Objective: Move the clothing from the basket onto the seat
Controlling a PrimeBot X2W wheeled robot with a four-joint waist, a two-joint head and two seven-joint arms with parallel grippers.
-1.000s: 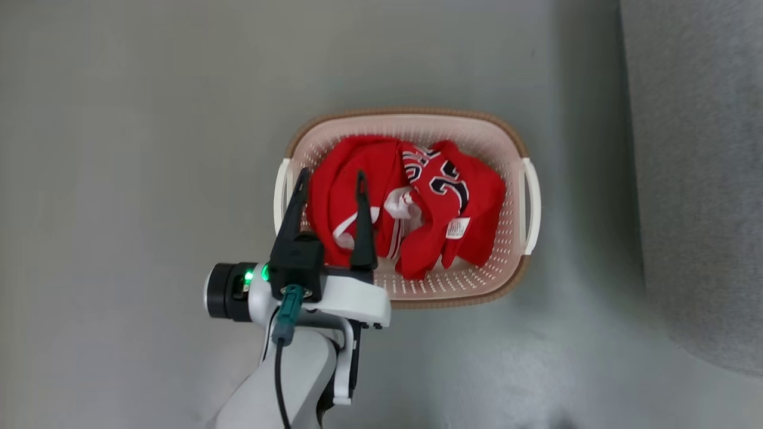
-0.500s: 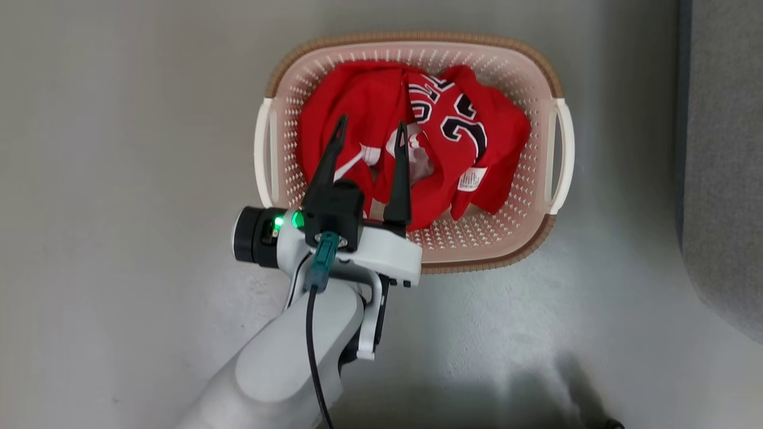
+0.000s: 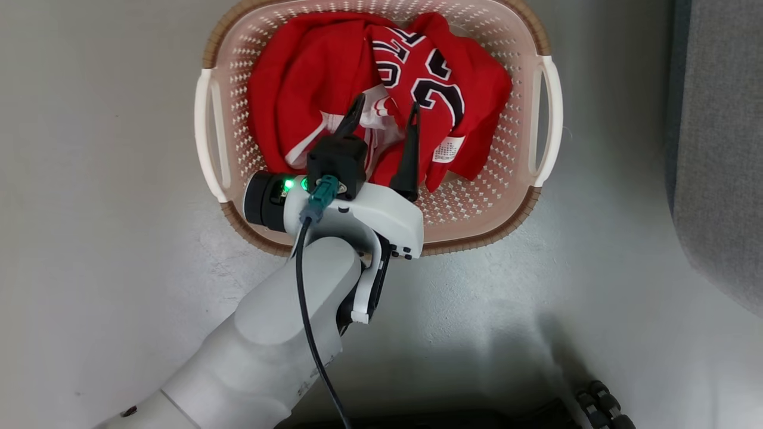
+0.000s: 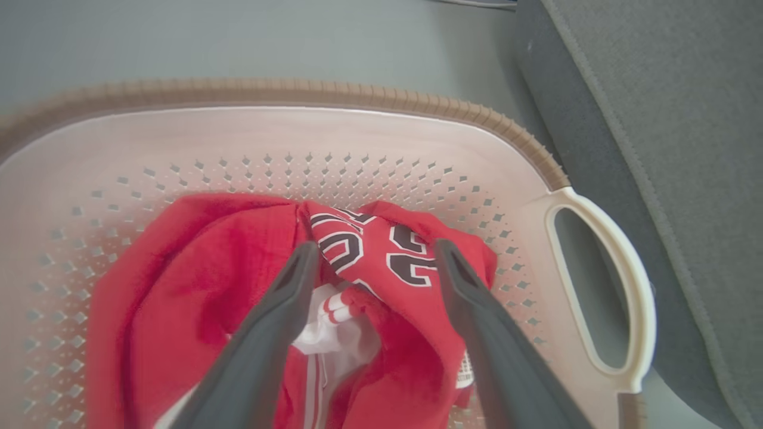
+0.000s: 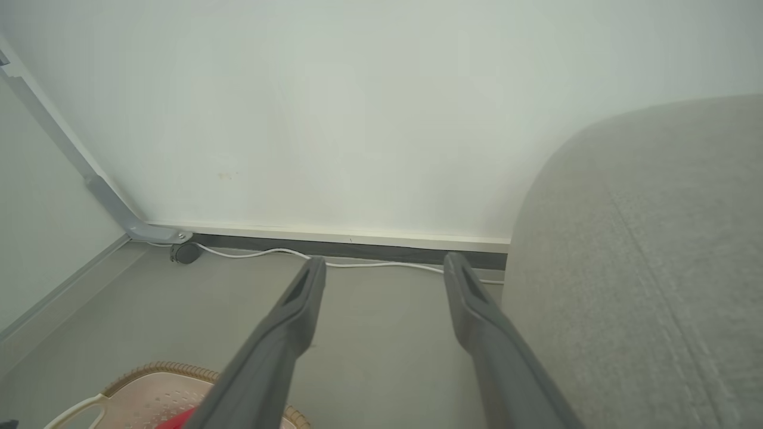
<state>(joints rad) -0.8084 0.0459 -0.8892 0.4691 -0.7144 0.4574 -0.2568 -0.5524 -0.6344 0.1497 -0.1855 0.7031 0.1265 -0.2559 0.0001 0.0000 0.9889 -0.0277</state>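
Observation:
I expect the top jersey [image 3: 433,94] to come up by itself and leave the other red jersey behind when I lift it, because a clear edge [image 3: 373,58] separates their folds.
The clothing [image 3: 310,77], a heap of bright red jerseys with black-and-white lettering and a white tag, lies in the cream basket [image 3: 542,47] with its brown rim and white handles. My left gripper [image 3: 386,109] hangs open over the middle of the heap, its dark fingers either side of a white-trimmed fold, nothing held. From the left wrist, the clothing [image 4: 208,280] fills the basket [image 4: 357,137] and the open gripper [image 4: 375,250] points at the lettering. The grey seat [image 3: 715,149] stands to the right. My right gripper [image 5: 384,262] is open in the air beside the seat [image 5: 656,268].
The basket stands on a pale grey floor [image 3: 89,179]. In the right wrist view a white wall [image 5: 357,89] with a skirting board and a white cable [image 5: 268,253] runs behind. Small dark wheels [image 3: 602,405] show at the head view's bottom right.
The head camera has dropped closer, so the basket looks bigger and higher in view. My left gripper has reached further right over the heap, from the left part to the middle, still open.

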